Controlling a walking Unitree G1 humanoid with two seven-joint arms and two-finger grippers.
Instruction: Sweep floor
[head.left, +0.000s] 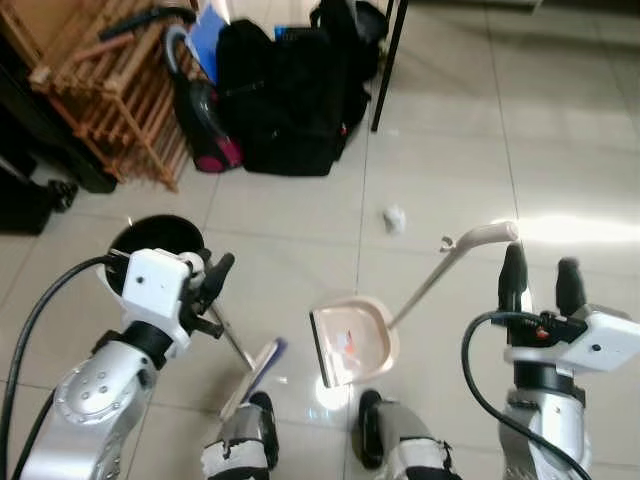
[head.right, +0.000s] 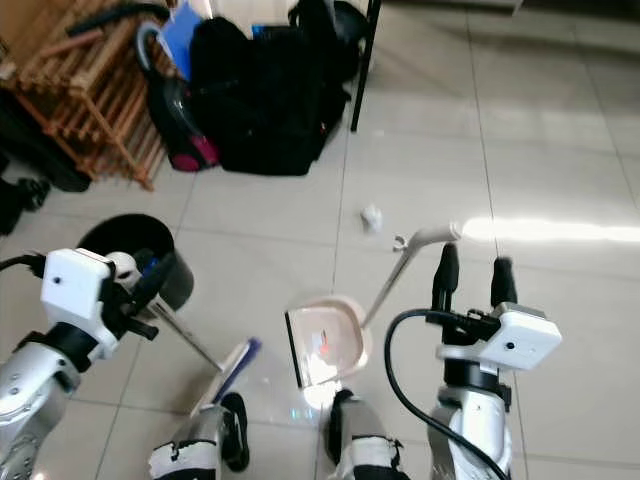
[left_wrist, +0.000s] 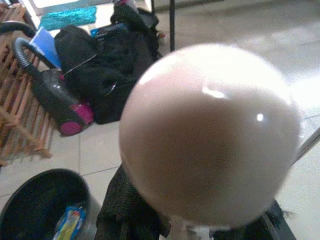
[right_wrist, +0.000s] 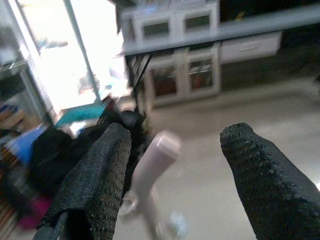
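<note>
The long handle (head.left: 432, 288) is standing at a slant by itself, so I expect the pink dustpan (head.left: 355, 342) to move along as one stiff piece with its scoop facing up when the robot carries it.
My left gripper (head.left: 214, 277) is shut on the thin handle of a broom (head.left: 236, 346), whose flat head (head.left: 254, 373) rests on the tiles just ahead of my feet. The handle's round pale end knob (left_wrist: 210, 132) looms large in the left wrist view. A pink dustpan (head.left: 356, 342) lies on the floor with a red-and-white sticker on it. Its long handle (head.left: 486, 234) rises to the right. My right gripper (head.left: 540, 270) stands open just in front of the handle's top, not touching it; in the right wrist view the handle (right_wrist: 152, 167) appears between the fingers (right_wrist: 97, 185). A crumpled white paper (head.left: 394, 218) lies beyond the pan.
A black bin (head.left: 152, 238) with a wrapper inside stands by my left arm. Black bags (head.left: 285, 95), a vacuum cleaner (head.left: 200, 125) and a wooden rack (head.left: 105, 85) crowd the far left. A dark table leg (head.left: 388, 65) stands behind. Open tiles stretch to the right.
</note>
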